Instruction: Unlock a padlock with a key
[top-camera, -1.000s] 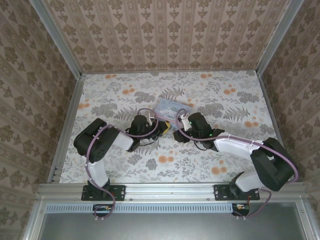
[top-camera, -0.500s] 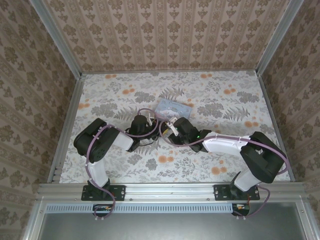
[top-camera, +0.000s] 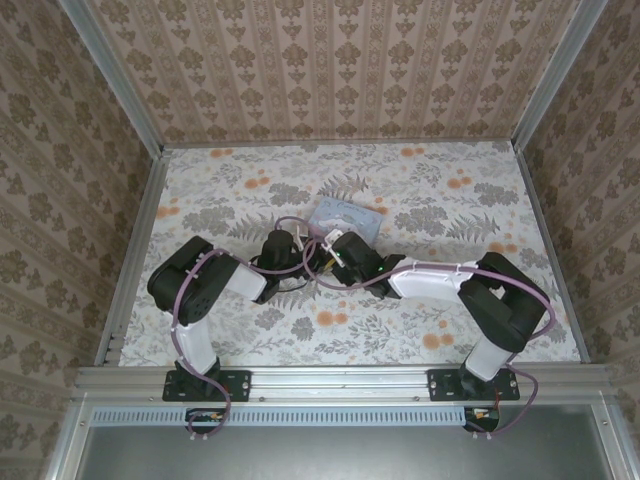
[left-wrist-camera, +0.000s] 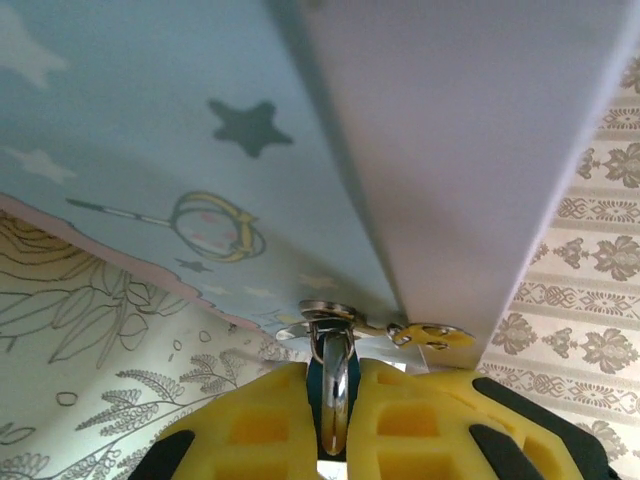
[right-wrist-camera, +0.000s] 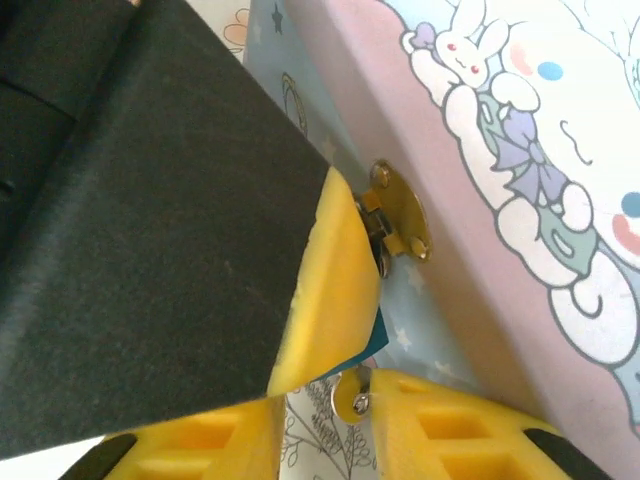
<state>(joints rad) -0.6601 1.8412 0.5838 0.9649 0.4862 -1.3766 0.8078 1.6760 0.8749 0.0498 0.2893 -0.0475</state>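
Observation:
Next, I move both grippers back, because my left gripper is crowding my right gripper at the key (right-wrist-camera: 352, 396), and take the teal padlock (right-wrist-camera: 374, 343) with my right gripper.
The pale-blue tin (top-camera: 345, 214) with a cartoon dog lies mid-table. A small teal padlock (left-wrist-camera: 318, 392) hangs by its chrome shackle (left-wrist-camera: 335, 385) from the tin's brass hasp (left-wrist-camera: 425, 335). My left gripper (left-wrist-camera: 335, 372) is shut on the padlock, its yellow pads (left-wrist-camera: 250, 420) flat on both sides. In the right wrist view the padlock's teal corner (right-wrist-camera: 376, 345) pokes out below the left gripper's pad (right-wrist-camera: 330, 290). A small silver key head (right-wrist-camera: 352, 395) sits under it. My right gripper (right-wrist-camera: 330, 400) is open around the key: one pad (right-wrist-camera: 440, 430) touches it, the other stands apart.
Both grippers meet at the tin's near edge (top-camera: 328, 255), wrists almost touching. The tin (right-wrist-camera: 520, 200) rises close beside the right gripper. The floral tablecloth (top-camera: 450, 190) spreads around, with wallpapered walls on three sides.
My right arm has swung left from beside the tin to the left gripper, and its jaws have narrowed around the key. The left arm has held still.

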